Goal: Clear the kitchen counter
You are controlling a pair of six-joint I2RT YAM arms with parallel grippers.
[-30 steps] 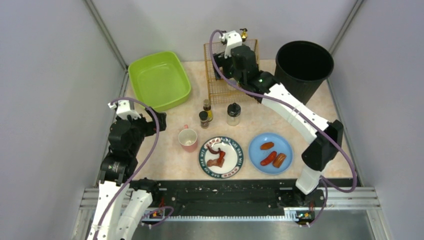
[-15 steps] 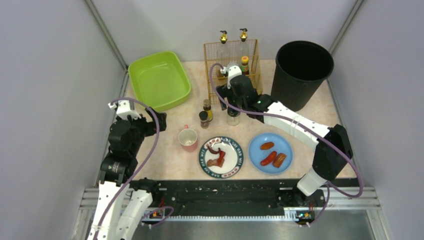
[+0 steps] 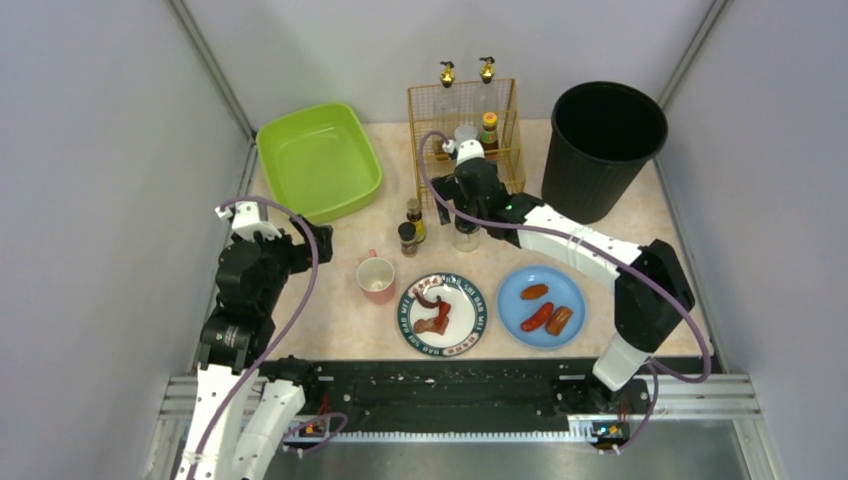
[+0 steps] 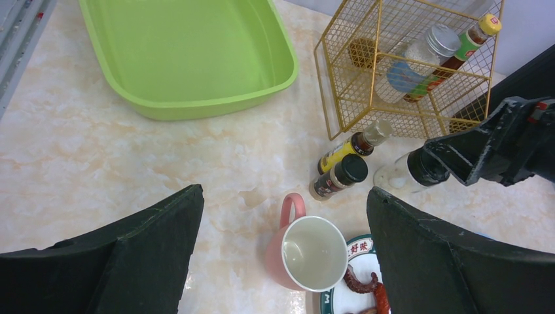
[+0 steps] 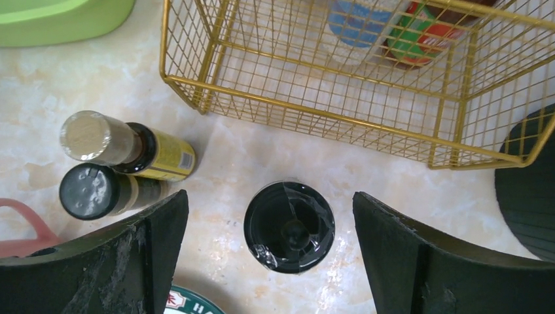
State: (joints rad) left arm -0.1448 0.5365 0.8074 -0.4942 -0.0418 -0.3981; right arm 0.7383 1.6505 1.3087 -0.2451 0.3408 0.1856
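The black lid (image 5: 289,227) is centred under the open fingers of the robot's right gripper, so the robot should go on lowering them until they are on both sides of the lid's rim (image 5: 332,226) before it closes them.
On the pale marbled kitchen counter (image 3: 330,320) stand a clear jar with a black lid (image 5: 289,226), two small spice bottles (image 5: 98,190) (image 5: 124,144) and a pink mug (image 4: 314,254). There are also a patterned plate (image 3: 470,335) of reddish food and a blue plate (image 3: 572,290) with sausages (image 3: 540,315). My right gripper (image 5: 269,222) hangs open straight above the jar (image 3: 466,238), one finger on each side and clear of the lid. The left gripper (image 4: 285,193) stands open above the mug, holding nothing.
A green tub (image 3: 320,160) sits at the back left and a gold wire rack (image 3: 412,130) with bottles in it at the back middle. The black bin (image 3: 605,140) is at the back right. A black rail (image 3: 450,385) runs along the near edge.
The right arm has drawn back from the wire rack and come over the black-lidded jar, its jaws a little wider. The left arm has not moved.
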